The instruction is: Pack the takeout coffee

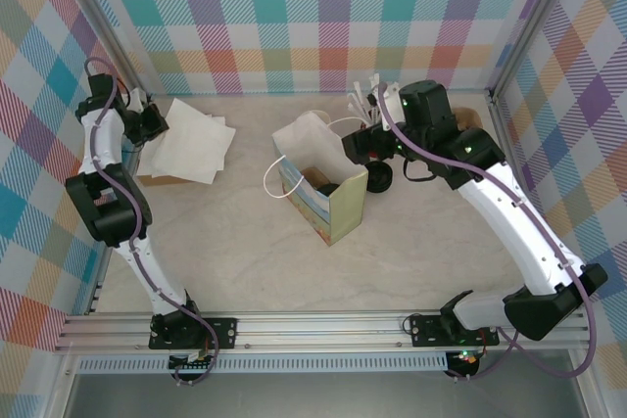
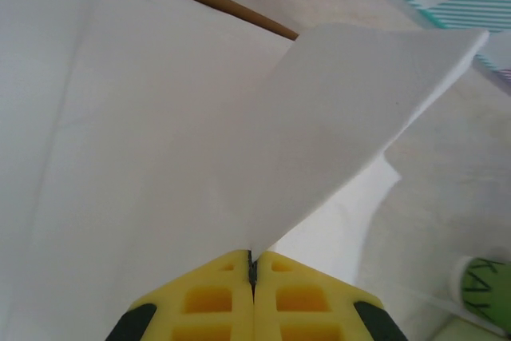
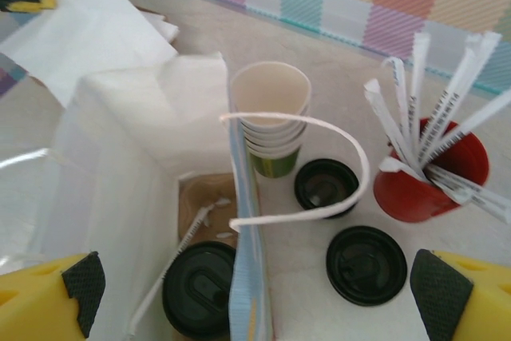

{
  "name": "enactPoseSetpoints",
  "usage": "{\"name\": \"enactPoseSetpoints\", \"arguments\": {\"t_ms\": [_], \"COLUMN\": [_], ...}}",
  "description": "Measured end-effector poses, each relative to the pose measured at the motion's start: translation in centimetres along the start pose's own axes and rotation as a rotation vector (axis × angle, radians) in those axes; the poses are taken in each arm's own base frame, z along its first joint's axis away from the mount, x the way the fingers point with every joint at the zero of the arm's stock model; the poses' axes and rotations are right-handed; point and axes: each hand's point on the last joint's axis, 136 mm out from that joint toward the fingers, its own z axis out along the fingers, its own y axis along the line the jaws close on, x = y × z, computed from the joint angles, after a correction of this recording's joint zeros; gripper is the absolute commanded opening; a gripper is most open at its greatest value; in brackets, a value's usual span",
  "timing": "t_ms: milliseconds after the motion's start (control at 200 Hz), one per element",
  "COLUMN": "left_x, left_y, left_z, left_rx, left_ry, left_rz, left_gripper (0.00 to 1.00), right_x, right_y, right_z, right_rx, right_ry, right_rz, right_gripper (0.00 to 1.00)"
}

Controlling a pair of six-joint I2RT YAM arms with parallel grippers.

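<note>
The robot's left gripper holds the white napkin by one edge, so its open right gripper should keep going toward the napkin's free part until its fingers close there.
The takeout coffee stands inside the open paper bag, in a brown tray; its black lid faces up and its wall is hidden. A white stick lies beside it in the bag. My right gripper hovers open above the bag's right wall, one yellow finger on each side. Seen from the top, the right gripper is at the bag. My left gripper is shut on a corner of a white napkin, which curls up off the pile; from above the left gripper is at the pile's left edge.
A stack of green-walled paper cups stands just right of the bag. Two loose black lids lie on the table. A red cup of white sticks is further right. The bag's white handle loops over the lids.
</note>
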Motion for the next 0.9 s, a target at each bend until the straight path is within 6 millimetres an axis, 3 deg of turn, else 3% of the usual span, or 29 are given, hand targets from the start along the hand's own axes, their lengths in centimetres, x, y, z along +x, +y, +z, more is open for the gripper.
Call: {"name": "enactPoseSetpoints", "arguments": {"t_ms": [205,330,435,610,900], "left_x": [1.1,3.4,5.3,6.7,8.8], "left_y": [-2.7,-6.2,-9.3,-15.3,-25.1], "left_z": [0.8,1.7,1.2,-2.7,-10.7], "left_rx": [0.056,0.091,0.126,0.199,0.359], "left_ry": [0.015,0.051,0.065,0.008,-0.097], "left_rz": [0.01,0.049,0.079,0.164,0.301], "left_gripper": [0.0,0.0,0.0,0.0,0.0], "right_x": [-1.1,-1.5,-1.0,-1.0,-4.5], "right_y": [1.5,2.3,3.0,4.3,8.6], "right_z": [-0.1,0.2,1.0,1.6,0.6], "right_rx": [-0.084,-0.133,-0.181,-0.258,-0.373], "right_ry": [-0.046,-0.071,-0.078,-0.116,-0.324], "right_rz": [-0.008,-0.015,-0.021,-0.051,-0.295], "right_gripper": [1.0,1.0,1.0,1.0,1.0]}}
